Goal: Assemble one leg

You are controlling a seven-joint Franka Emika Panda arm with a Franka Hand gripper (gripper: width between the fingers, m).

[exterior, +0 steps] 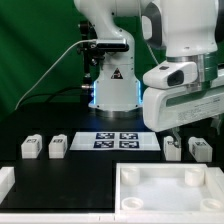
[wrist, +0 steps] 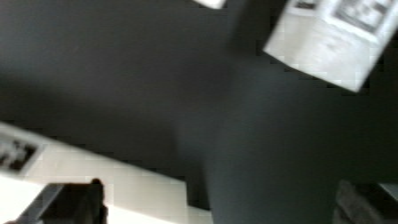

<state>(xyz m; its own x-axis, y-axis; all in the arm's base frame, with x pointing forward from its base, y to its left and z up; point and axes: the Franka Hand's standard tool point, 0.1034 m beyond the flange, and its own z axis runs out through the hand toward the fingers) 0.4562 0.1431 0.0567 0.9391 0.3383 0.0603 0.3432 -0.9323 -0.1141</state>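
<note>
The leg's far end [exterior: 200,150] should have a narrow round peg on it when I lift the leg, because the white tray-like piece has round corner sockets [exterior: 212,205].
Four small white legs with black tags stand on the black table in the exterior view. Two are on the exterior view's left [exterior: 30,148] [exterior: 58,146] and two on its right [exterior: 172,148] [exterior: 198,150]. My gripper [exterior: 178,128] hangs just above the two right legs and holds nothing. In the blurred wrist view the two fingertips [wrist: 71,205] stand wide apart with black table and the end of a white piece between them; the gripper [wrist: 222,203] is open. A white tagged piece [wrist: 329,40] shows there; I cannot tell which part it is.
The large white tray-like piece [exterior: 128,176] with a raised rim lies at the front. The marker board [exterior: 118,140] lies in the middle before the robot base [exterior: 112,90]. Another white part [exterior: 5,180] sits at the exterior view's front left edge.
</note>
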